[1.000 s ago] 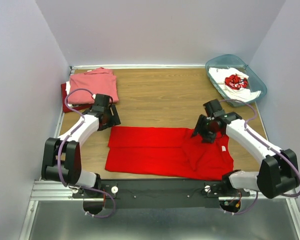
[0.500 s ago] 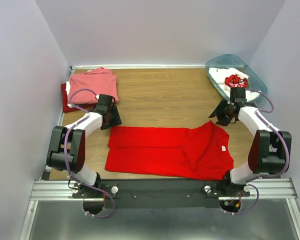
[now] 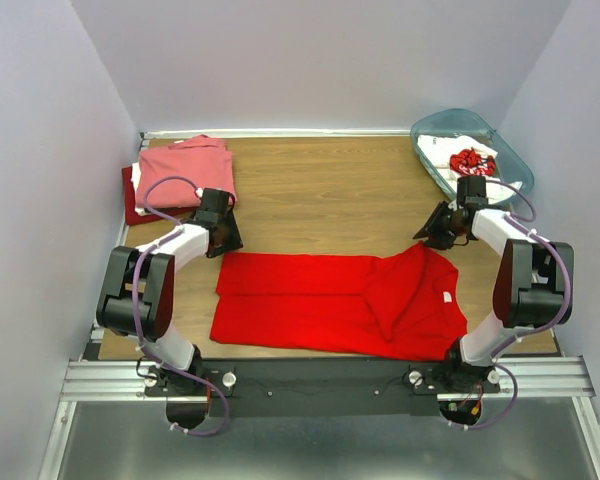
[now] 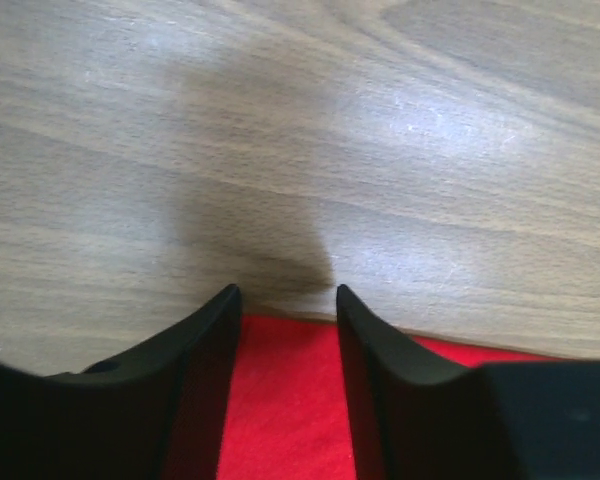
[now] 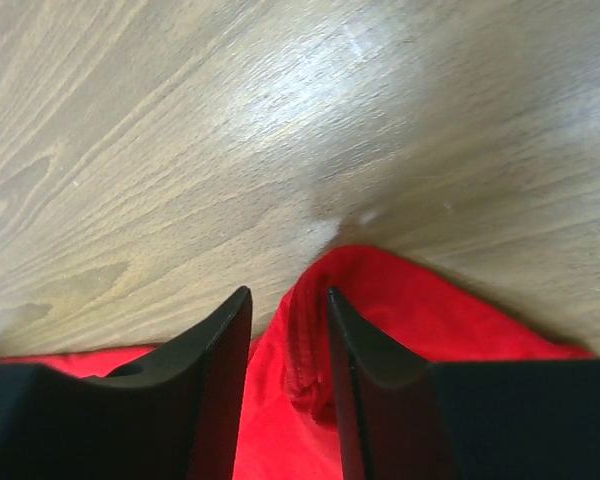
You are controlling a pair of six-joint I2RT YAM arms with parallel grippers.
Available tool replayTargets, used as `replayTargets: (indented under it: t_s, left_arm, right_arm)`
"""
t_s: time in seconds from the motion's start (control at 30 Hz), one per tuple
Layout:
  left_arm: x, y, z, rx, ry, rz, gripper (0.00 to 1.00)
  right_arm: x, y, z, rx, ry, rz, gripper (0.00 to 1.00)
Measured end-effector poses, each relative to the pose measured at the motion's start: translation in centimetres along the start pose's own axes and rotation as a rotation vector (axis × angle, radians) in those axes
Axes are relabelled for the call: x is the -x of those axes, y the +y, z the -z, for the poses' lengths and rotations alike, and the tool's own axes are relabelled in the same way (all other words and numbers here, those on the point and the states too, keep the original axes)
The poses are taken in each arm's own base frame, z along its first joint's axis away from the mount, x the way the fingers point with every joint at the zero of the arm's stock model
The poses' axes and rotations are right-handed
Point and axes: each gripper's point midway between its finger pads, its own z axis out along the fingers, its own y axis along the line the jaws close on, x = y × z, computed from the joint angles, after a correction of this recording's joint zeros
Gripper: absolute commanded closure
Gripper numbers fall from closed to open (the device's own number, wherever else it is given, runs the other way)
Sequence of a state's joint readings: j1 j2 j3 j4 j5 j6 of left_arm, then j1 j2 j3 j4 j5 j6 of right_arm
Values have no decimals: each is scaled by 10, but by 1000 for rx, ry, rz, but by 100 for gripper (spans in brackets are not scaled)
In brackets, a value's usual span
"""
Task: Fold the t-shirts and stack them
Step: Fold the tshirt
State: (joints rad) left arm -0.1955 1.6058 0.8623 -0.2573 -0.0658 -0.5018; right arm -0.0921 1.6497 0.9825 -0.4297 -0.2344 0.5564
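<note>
My left gripper's open fingers are over the bright red t-shirt's far edge [image 4: 294,319], just in from its corner, so next I move them to the t-shirt's corner [image 3: 225,256] and close them there.
The bright red t-shirt [image 3: 320,300] lies partly folded at the near middle of the table, with its white neck label [image 3: 447,297] at the right. My left gripper [image 3: 225,238] is open over the shirt's far left corner; red cloth [image 4: 280,400] shows under the gap between its fingers [image 4: 288,300]. My right gripper [image 3: 432,232] is open at a peak of cloth on the shirt's far right. A raised ridge of that cloth [image 5: 310,330] stands between its fingers [image 5: 290,300]. The salmon-pink shirt [image 3: 185,168] lies folded on the darker red one [image 3: 130,200] at the far left.
A translucent teal bin [image 3: 450,115] at the far right corner holds the white shirt with red print [image 3: 470,160]. Bare wooden table [image 3: 325,190] lies between the pile and the bin. White walls close in the back and both sides.
My right gripper has moved from over the shirt's right part back toward the bin, and that part now rises to a peak. My left gripper has barely shifted.
</note>
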Motion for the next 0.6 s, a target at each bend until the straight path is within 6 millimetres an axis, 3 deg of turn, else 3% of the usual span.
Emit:
replayTargets:
  t_s: [0.17, 0.3, 0.4, 0.6]
  left_arm:
    - [-1, -3, -1, -8, 0, -3, 62]
    - [-3, -3, -1, -8, 2, -3, 92]
    - [-4, -3, -2, -9, 5, -2, 100]
    - [-5, -4, -2, -17, 5, -1, 100]
  right_arm:
    - [0, 3, -1, 18, 2, 17, 71]
    - [-2, 2, -1, 22, 7, 18, 86]
    - [-4, 2, -2, 23, 11, 20, 97]
    - [-4, 1, -2, 25, 14, 25, 99]
